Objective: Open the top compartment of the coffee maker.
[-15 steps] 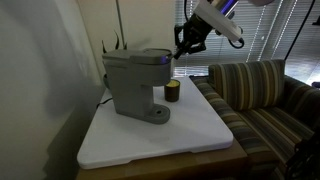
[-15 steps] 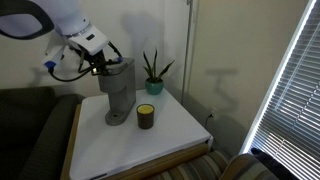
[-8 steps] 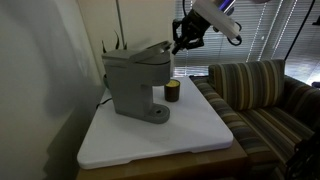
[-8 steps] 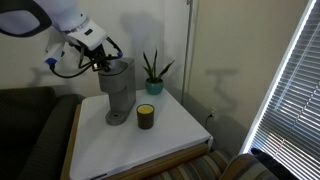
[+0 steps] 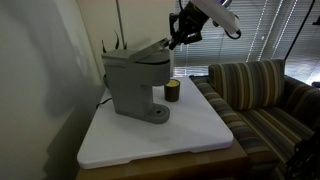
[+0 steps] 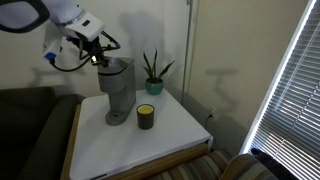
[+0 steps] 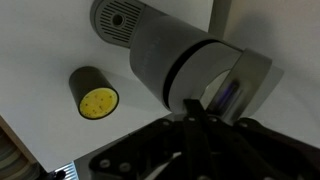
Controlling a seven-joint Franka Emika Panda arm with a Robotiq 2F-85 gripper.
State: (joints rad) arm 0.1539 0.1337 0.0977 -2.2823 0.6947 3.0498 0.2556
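My gripper should move back, come in under the lid's edge and swing the lid up, because the coffee maker's lid is raised only a little and my gripper's fingers are against the lid's front edge.
The grey coffee maker stands at the back of the white table and also shows in an exterior view. Its top compartment lid is tilted up at the front, leaving a dark gap beneath. My gripper is at the lid's raised front edge, fingers together; it also shows in an exterior view. In the wrist view the lid fills the middle, with a bluish glow beside it. The gripper comes in from above with its tip against the lid. Whether it pinches the edge is hidden.
A small dark cup with yellow contents stands by the machine's round base; it also shows in the wrist view. A potted plant is behind. A striped sofa is beside the white table.
My gripper has risen and moved slightly back over the machine. The lid's front edge has lifted with it, from flat to tilted open.
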